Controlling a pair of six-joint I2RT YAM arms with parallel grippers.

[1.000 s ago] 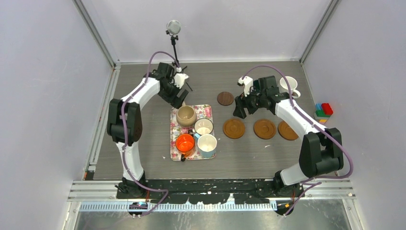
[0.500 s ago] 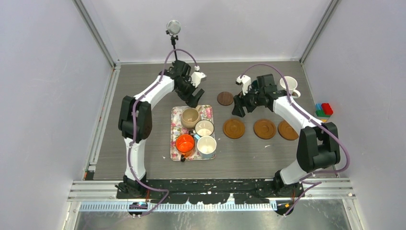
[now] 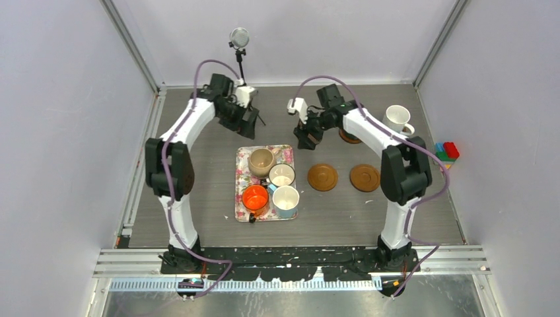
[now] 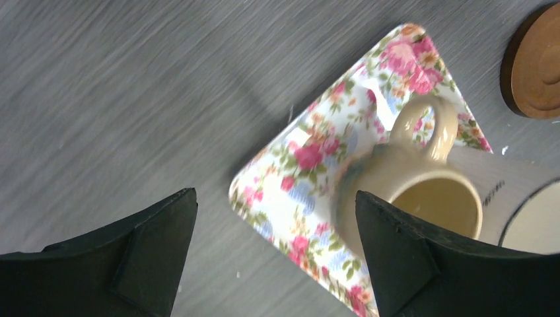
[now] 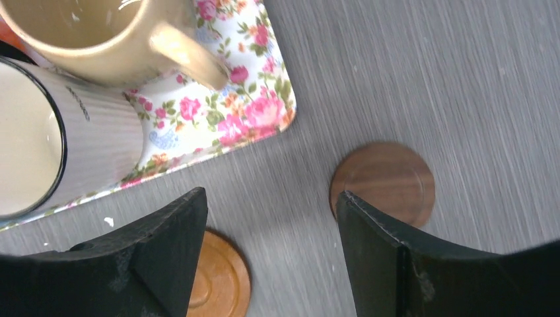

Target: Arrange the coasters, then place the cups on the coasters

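The beige cup's handle (image 5: 188,55) points toward my right gripper and is clear of the white ribbed cup. I should carry on moving in until my two fingers are on either side of the beige cup's handle.
Four cups stand on the floral tray (image 3: 285,153): a beige cup (image 3: 261,160), a white ribbed cup (image 3: 281,175), an orange cup (image 3: 255,197) and a pale blue cup (image 3: 285,200). Another white cup (image 3: 398,119) stands at the far right. Two orange-brown coasters (image 3: 322,177) (image 3: 364,177) lie right of the tray. A smaller dark coaster (image 5: 383,181) lies beside my right gripper (image 5: 271,198), which hovers open and empty off the tray's far right corner. Beyond the tray's far left corner my left gripper (image 4: 276,198) is open and empty, with the beige cup (image 4: 422,191) beside its right finger.
A brown disc (image 3: 348,137) shows partly behind the right forearm. Coloured blocks (image 3: 446,153) sit at the right wall. A thin black stand with a round head (image 3: 239,38) rises at the back, just behind the left gripper (image 3: 249,120).
The right arm has swung left from above the coaster row to the tray's far right corner. The left gripper went right toward the beige cup, then drew back left, its jaws a little wider.
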